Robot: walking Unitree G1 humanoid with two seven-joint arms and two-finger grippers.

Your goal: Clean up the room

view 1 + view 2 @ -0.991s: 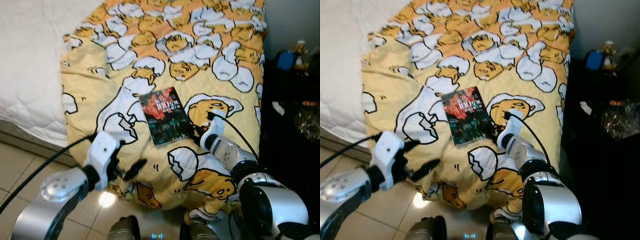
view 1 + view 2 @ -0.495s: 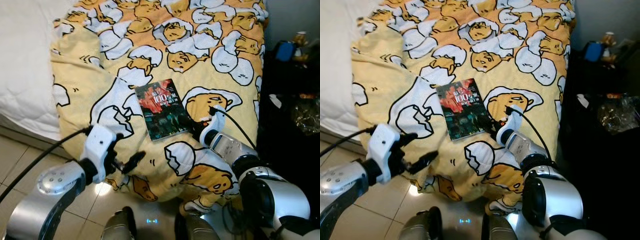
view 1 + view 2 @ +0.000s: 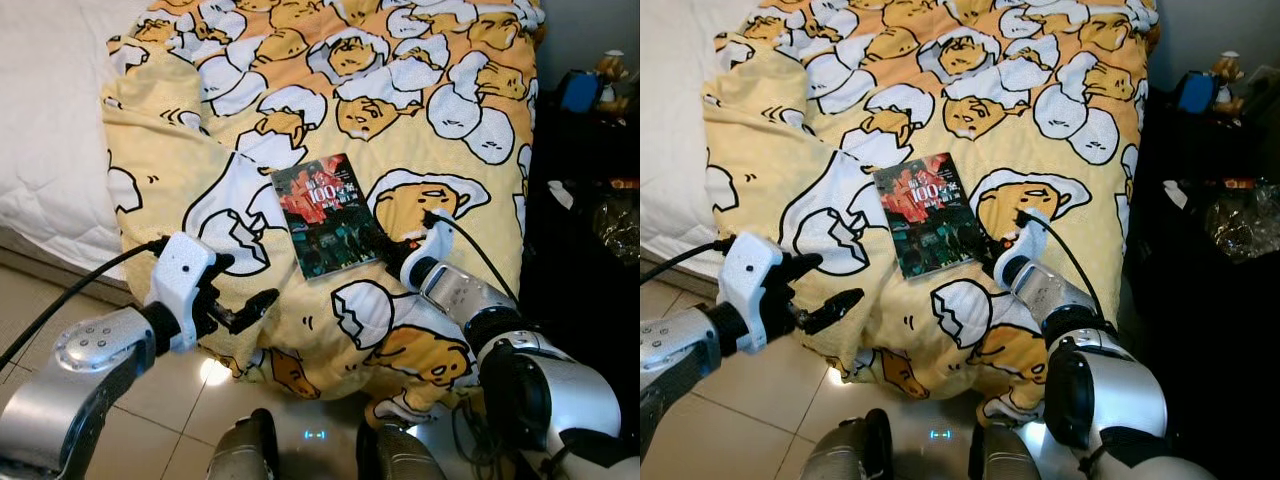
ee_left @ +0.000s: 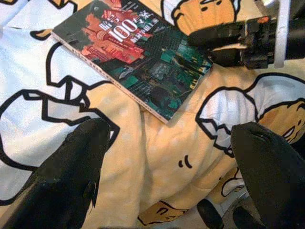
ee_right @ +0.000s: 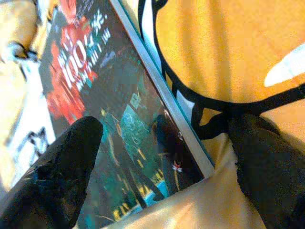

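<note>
The book (image 3: 325, 216) will swing around as one stiff block when I turn it, because the pale page edge (image 5: 164, 94) looks straight and tightly closed.
A dark book (image 3: 325, 215) with a red and green cover lies flat on the yellow egg-print blanket (image 3: 400, 90) that covers the bed. My right gripper (image 3: 386, 248) is open at the book's near right corner. In the right wrist view one finger (image 5: 62, 171) sits over the cover and the other over the blanket, with the book (image 5: 95, 95) between them. My left gripper (image 3: 243, 296) is open and holds nothing. It hovers over the blanket's hanging front edge, left of and nearer than the book (image 4: 133, 52).
Bare white mattress (image 3: 50, 110) lies to the left of the blanket. Beige tiled floor (image 3: 60, 300) runs along the bed's near side. A dark unit (image 3: 590, 200) with a blue object, a small figure and a crinkled plastic bag stands close on the right.
The head camera has shifted, so the bed sits a little differently in view. My left gripper has drifted slightly left, away from the book. My right gripper stays at the book's corner.
</note>
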